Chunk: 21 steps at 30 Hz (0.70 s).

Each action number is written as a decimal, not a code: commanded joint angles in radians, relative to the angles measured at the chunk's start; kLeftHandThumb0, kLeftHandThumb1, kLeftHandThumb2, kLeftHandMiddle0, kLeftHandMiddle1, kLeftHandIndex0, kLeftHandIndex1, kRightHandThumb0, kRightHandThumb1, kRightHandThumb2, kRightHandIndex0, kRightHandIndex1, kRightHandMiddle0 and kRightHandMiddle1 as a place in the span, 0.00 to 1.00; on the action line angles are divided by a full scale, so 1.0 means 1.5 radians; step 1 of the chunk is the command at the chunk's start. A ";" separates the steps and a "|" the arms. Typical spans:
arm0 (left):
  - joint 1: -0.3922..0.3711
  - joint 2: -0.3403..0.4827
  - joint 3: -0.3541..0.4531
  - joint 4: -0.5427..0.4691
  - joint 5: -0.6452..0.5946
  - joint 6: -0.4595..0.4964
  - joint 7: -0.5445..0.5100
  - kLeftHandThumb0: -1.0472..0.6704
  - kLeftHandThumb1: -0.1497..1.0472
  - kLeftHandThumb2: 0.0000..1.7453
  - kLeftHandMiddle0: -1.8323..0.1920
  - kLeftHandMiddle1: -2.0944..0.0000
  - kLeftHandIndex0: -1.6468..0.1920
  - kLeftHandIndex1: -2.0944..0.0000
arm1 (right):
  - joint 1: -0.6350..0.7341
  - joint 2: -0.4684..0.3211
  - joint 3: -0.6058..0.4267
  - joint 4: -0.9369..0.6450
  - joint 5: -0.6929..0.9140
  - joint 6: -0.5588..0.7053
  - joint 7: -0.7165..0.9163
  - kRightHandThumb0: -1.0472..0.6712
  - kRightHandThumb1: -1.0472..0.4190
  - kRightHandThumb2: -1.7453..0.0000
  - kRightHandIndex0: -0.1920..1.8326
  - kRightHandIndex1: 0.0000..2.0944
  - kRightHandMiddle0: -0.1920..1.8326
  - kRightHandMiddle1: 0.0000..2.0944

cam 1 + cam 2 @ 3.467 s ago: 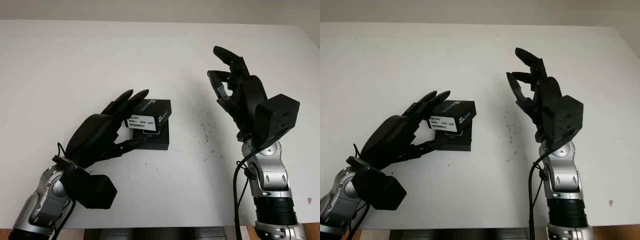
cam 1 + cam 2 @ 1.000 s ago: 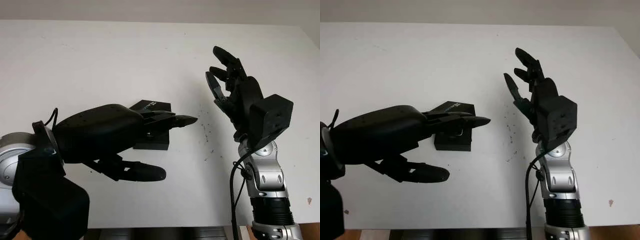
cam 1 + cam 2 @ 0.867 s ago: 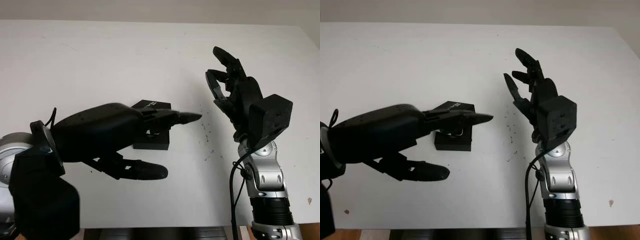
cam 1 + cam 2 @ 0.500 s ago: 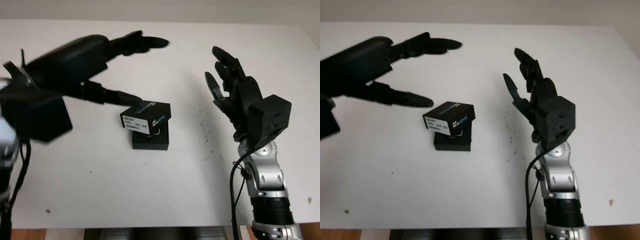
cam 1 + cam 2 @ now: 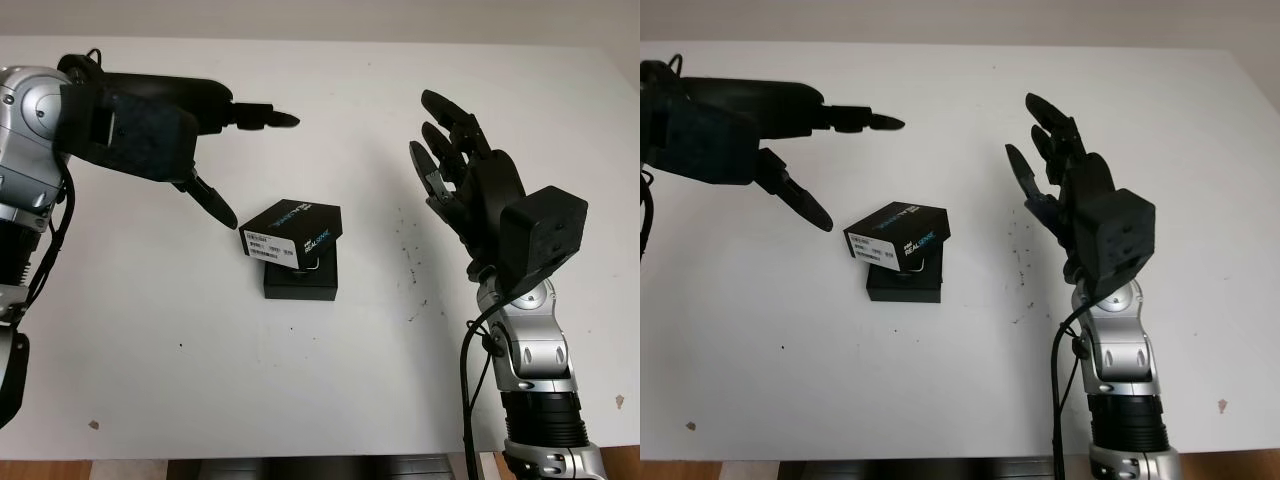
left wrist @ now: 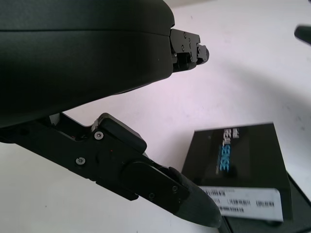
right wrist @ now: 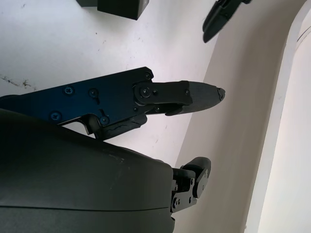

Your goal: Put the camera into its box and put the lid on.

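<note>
The lid's labelled side [image 5: 271,250] looks just as deep as the black box base, so I expect the lid to slip down around the base once I lower it square.
A black box base [image 5: 301,283] sits near the middle of the white table [image 5: 330,390]. A black lid [image 5: 291,232] with a white label and blue lettering lies askew on top of it, tilted and turned off square; it appears again in the left wrist view as the lid [image 6: 238,170]. The camera is hidden. My left hand [image 5: 215,140] hovers open, above and to the left of the box, touching nothing. Well to the right of the box, my right hand [image 5: 450,165] is raised and open, holding nothing.
Small dark specks [image 5: 410,262] mark the table between the box and my right arm. The table's front edge [image 5: 320,456] runs along the bottom of the eye views, and its right edge [image 5: 620,90] lies beyond my right hand.
My left hand let go of the lid, lifted off the box and swung up and away to the left. The lid stays crooked on the base. My right hand barely moved.
</note>
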<state>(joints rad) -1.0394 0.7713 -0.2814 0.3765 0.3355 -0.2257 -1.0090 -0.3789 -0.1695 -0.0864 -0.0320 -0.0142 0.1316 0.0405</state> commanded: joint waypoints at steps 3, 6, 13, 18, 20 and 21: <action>-0.035 -0.008 -0.015 0.005 0.012 -0.009 -0.018 0.10 0.83 0.03 0.95 0.99 0.97 0.97 | -0.001 0.000 -0.001 -0.008 -0.002 -0.003 -0.005 0.28 0.00 0.81 0.02 0.48 0.11 0.24; -0.030 -0.016 -0.019 0.003 0.012 -0.024 -0.016 0.11 0.83 0.03 0.96 0.98 0.97 0.97 | 0.001 -0.001 0.001 -0.007 -0.008 -0.006 -0.007 0.27 0.00 0.81 0.06 0.30 0.10 0.26; -0.023 -0.039 -0.015 0.022 0.004 -0.028 -0.006 0.11 0.84 0.03 0.97 0.98 0.97 0.98 | 0.004 0.006 0.003 -0.011 -0.012 -0.002 -0.017 0.29 0.00 0.81 0.08 0.16 0.11 0.27; -0.024 -0.060 -0.024 0.076 0.016 -0.046 0.018 0.14 0.84 0.03 0.96 0.98 0.96 0.97 | 0.005 0.007 0.005 -0.006 -0.012 -0.009 -0.017 0.28 0.00 0.81 0.09 0.13 0.10 0.27; -0.025 -0.068 -0.030 0.102 0.024 -0.065 0.032 0.15 0.84 0.03 0.96 0.97 0.95 0.97 | 0.005 0.007 0.005 -0.005 -0.013 -0.009 -0.019 0.28 0.00 0.80 0.10 0.13 0.11 0.27; -0.026 -0.069 -0.032 0.111 0.028 -0.073 0.037 0.15 0.84 0.03 0.95 0.97 0.95 0.96 | 0.005 0.008 0.005 -0.004 -0.013 -0.010 -0.020 0.28 0.00 0.81 0.11 0.14 0.11 0.27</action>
<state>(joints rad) -1.0641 0.6747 -0.3207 0.5292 0.3725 -0.3205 -0.9643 -0.3755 -0.1626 -0.0828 -0.0319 -0.0303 0.1299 0.0148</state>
